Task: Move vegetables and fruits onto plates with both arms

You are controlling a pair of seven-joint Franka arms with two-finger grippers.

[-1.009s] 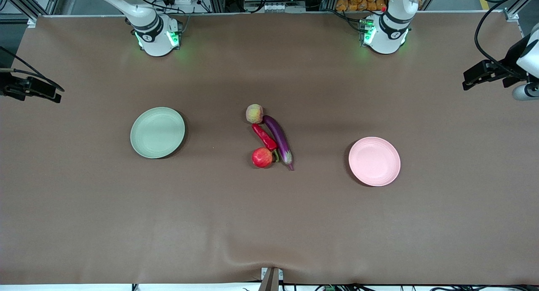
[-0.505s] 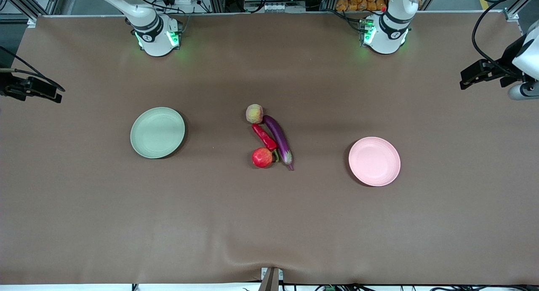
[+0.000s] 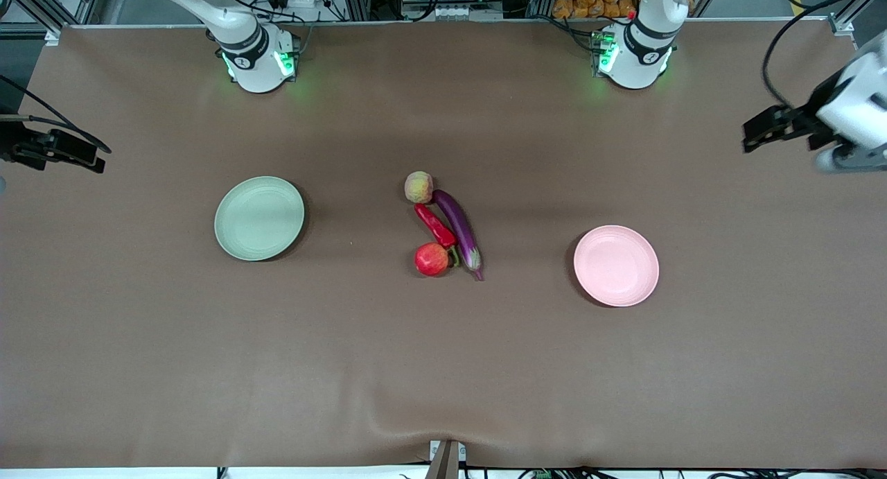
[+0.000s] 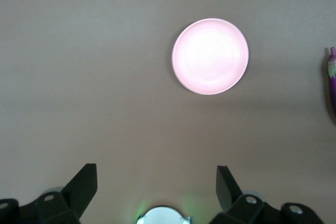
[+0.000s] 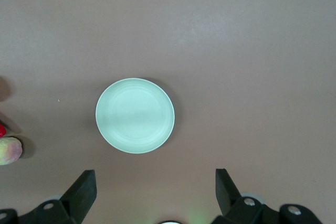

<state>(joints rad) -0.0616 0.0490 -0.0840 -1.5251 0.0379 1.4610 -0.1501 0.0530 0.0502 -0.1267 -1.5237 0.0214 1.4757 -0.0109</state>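
The purple eggplant's side [image 3: 472, 230] faces the pink plate with open table between them, so the robot's left gripper should keep heading for the eggplant's middle [image 3: 461, 229] until the gripper's fingers close around it.
In the middle of the brown table lie a yellowish-pink peach [image 3: 418, 187], a red chili [image 3: 435, 226], a purple eggplant [image 3: 458, 231] and a round red fruit [image 3: 432, 259], close together. The peach is farthest from the front camera and the round red fruit nearest. A pale green plate [image 3: 259, 218] sits toward the right arm's end, a pale pink plate [image 3: 616, 265] toward the left arm's end. My left gripper [image 3: 750, 134] hangs open and empty high over its end of the table, with the pink plate [image 4: 210, 56] below it. My right gripper [image 3: 98, 162] is open and empty high over its own end, looking down at the green plate [image 5: 135, 115].
Both arm bases [image 3: 260, 63] [image 3: 632, 57] glow green along the table's edge farthest from the front camera, with racks and cables past them. The brown cloth has a wrinkle [image 3: 416, 413] by the edge nearest the camera, next to a small bracket [image 3: 447, 458].
The left gripper has drifted a little toward the table's middle. The right gripper has barely shifted. Fruits, vegetables and plates have not moved.
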